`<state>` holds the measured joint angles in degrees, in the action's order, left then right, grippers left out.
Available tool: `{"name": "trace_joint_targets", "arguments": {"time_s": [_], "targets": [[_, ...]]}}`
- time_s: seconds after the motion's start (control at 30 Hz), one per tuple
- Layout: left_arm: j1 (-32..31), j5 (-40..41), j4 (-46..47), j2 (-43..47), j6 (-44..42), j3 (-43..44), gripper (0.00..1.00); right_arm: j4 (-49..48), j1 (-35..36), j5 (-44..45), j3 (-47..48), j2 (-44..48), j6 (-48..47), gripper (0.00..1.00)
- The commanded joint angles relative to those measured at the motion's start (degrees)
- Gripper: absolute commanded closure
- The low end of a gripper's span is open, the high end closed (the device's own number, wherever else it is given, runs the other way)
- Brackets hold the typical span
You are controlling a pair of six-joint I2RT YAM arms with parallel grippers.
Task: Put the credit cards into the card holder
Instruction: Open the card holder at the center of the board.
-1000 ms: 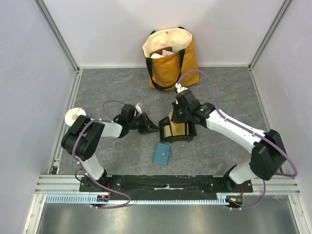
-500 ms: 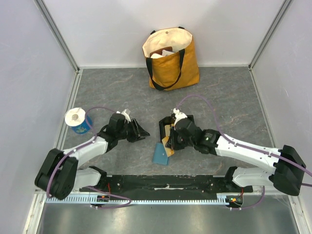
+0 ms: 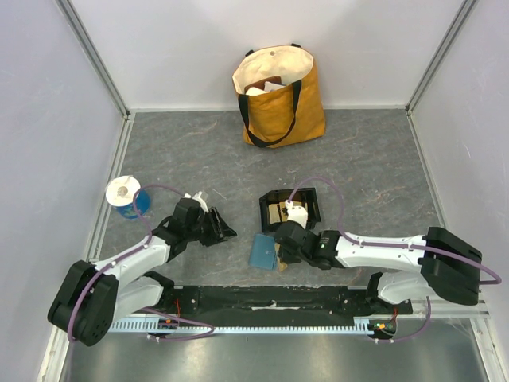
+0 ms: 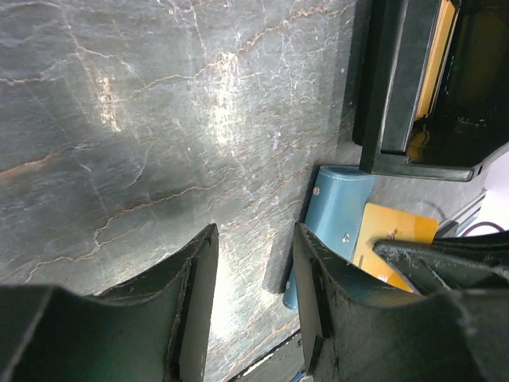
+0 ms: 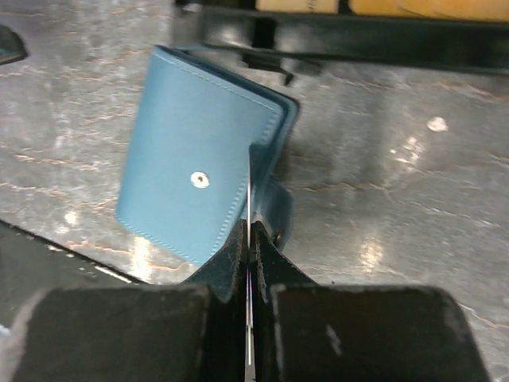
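Observation:
The card holder's cover [image 5: 179, 155] is closed, so my right gripper should push its free edge [image 5: 272, 131] open with the credit card and my left gripper should keep it back.
The teal-blue card holder [image 3: 261, 250] lies closed on the grey floor, snap stud up, and also shows in the right wrist view [image 5: 199, 167]. My right gripper [image 3: 280, 255] is shut on an orange credit card [image 4: 395, 236], seen edge-on as a thin line [image 5: 249, 187] at the card holder's right edge. More credit cards [image 3: 280, 212] stand in the black tray [image 3: 307, 199] behind it. My left gripper [image 3: 227, 232] rests low to the left of the card holder [image 4: 338, 211]. It is open [image 4: 254, 306], with only bare floor between its fingers.
A mustard and cream tote bag [image 3: 278, 91] stands against the back wall. A blue cup with a white top [image 3: 124, 196] sits at the left edge. Grey walls close in both sides, and the black base rail [image 3: 270, 298] runs along the near edge.
My right arm came back from the tray and down to the card holder with a card in its jaws. My left arm swung back toward the near left and its jaws opened.

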<state>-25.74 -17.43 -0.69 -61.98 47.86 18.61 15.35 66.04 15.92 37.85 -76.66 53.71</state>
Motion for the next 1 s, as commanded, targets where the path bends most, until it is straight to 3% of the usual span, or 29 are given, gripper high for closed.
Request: {"name": "trace_joint_targets", "arguments": {"time_s": [0.0,0.27,0.47,0.63,0.97], "targets": [[-1.0,0.8,0.4,0.6,-4.0,0.5,0.51,0.3,-0.1,5.8,-2.9,3.6,3.2,1.0],[-6.7,4.0,2.9,-3.4,-5.6,3.1,0.48,-2.0,-2.0,4.3,-5.1,3.5,4.3,1.0],[-8.6,3.3,6.1,-8.2,-5.1,3.1,0.48,-13.1,-3.1,-1.1,-8.8,2.3,5.6,1.0],[-9.8,1.4,8.2,-10.9,-4.9,3.4,0.48,-14.6,-3.5,-2.5,-8.7,2.0,5.3,1.0],[-11.7,-1.4,10.0,-17.1,-4.7,4.5,0.62,-18.8,-3.6,-6.6,-5.7,-1.0,3.2,1.0]]}}
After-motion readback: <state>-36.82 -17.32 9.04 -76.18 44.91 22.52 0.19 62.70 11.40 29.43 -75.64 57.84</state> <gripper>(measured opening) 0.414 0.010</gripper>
